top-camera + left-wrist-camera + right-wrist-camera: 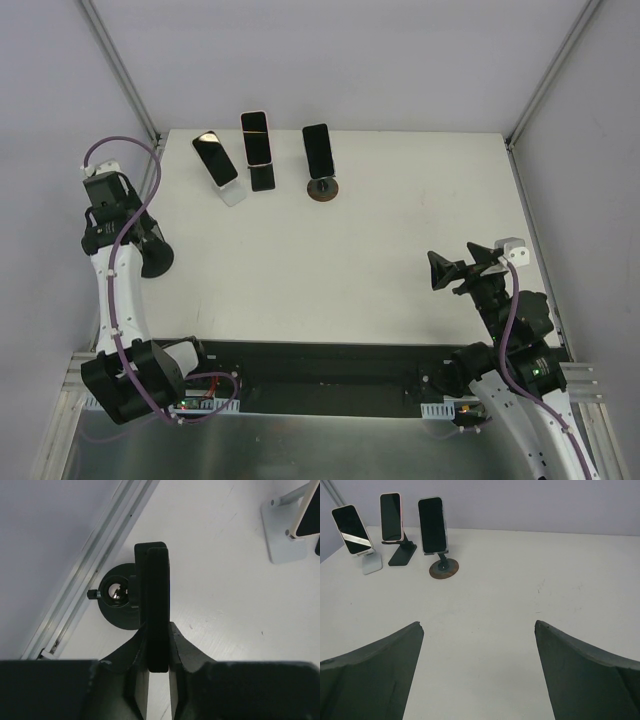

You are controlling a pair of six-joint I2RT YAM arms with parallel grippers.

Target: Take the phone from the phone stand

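Observation:
I go on moving the black phone and stand to the table's middle (pixel 301 258) with my left gripper and let go there. The black stand (pixel 157 261) is beside the rail, and the table's middle is open.
My left gripper (pixel 158 630) is shut on a black phone (pixel 156 600), seen edge-on and gripped by its two faces. Just left of the phone is a black round phone stand (pixel 116 597) with a shiny ball joint, close to the table's left rail. What this gripper holds is joined to the stand. In the top view this gripper (pixel 138 238) is at the left edge, over the stand's black base (pixel 157 260). My right gripper (pixel 479 625) is open and empty, high over bare table at the right (pixel 452 270).
Three more phones stand on stands at the back: one on a white stand (pixel 217 165), one on a black folding stand (pixel 256 145), one on a round brown base (pixel 319 155). An aluminium rail (pixel 85 575) runs along the left edge.

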